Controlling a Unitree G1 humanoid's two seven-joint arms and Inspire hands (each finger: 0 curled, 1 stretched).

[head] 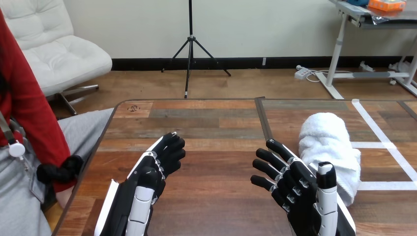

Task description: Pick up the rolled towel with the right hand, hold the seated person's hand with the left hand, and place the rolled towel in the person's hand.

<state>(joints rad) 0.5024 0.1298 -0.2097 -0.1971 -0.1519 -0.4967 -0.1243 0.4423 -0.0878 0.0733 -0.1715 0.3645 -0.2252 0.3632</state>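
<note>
The rolled towel (330,153) is lying as a thick, compact bundle (323,127), so it will stay rolled up and squeeze in around the middle when the robot lifts it.
A white rolled towel (328,150) lies on the wooden table (211,123) at the right, running from far to near. My right hand (295,184) hovers just left of it, fingers straight and spread, thumb up close to the towel's near end, holding nothing. My left hand (152,169) is over the table's left middle with its fingers relaxed and slightly bent, and nothing in it. The person sits at the table's left edge; their arm in a red sleeve (29,123) hangs beside the table, below its top.
White tape lines (383,145) mark a box on the table's right part, just right of the towel. A seam (263,120) runs along the tabletop from the far edge toward my right hand's fingertips. Bare wood lies ahead of both hands.
</note>
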